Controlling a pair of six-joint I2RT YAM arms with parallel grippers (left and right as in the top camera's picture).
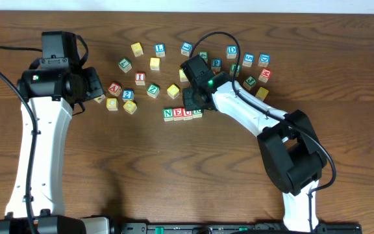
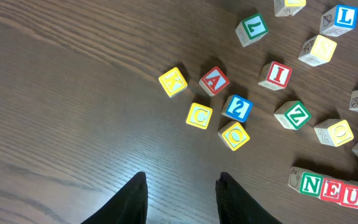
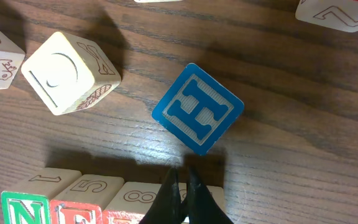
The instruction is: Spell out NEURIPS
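Next, I move my right gripper's closed fingers past the row's open end (image 3: 224, 201) and brace the row while my left gripper presses N, because those fingers are over the green R (image 1: 197, 113).
A row of cubes lies mid-table: green N (image 1: 168, 113), red E (image 1: 178, 113), red U (image 1: 187, 113) and a fourth cube (image 1: 197, 112), partly under my right gripper (image 1: 195, 103). The right wrist view shows that gripper (image 3: 182, 177) shut with nothing in it, its tips over the fourth cube at the row's right end; N (image 3: 23, 211) and E (image 3: 73, 214) show at the bottom left. The red I (image 1: 140, 78) lies loose behind the row. My left gripper (image 2: 182, 177) hovers open over bare wood, left of the row's N (image 2: 309, 183).
A blue H cube (image 3: 197, 109) lies just behind the row, and a pale cube (image 3: 67, 71) to its left. Loose cubes K (image 2: 173, 82), A (image 2: 214, 81), C (image 2: 199, 116), 2 (image 2: 237, 107) and O (image 2: 234, 135) sit ahead of the left gripper. Several more cubes cluster at the back right (image 1: 249, 62).
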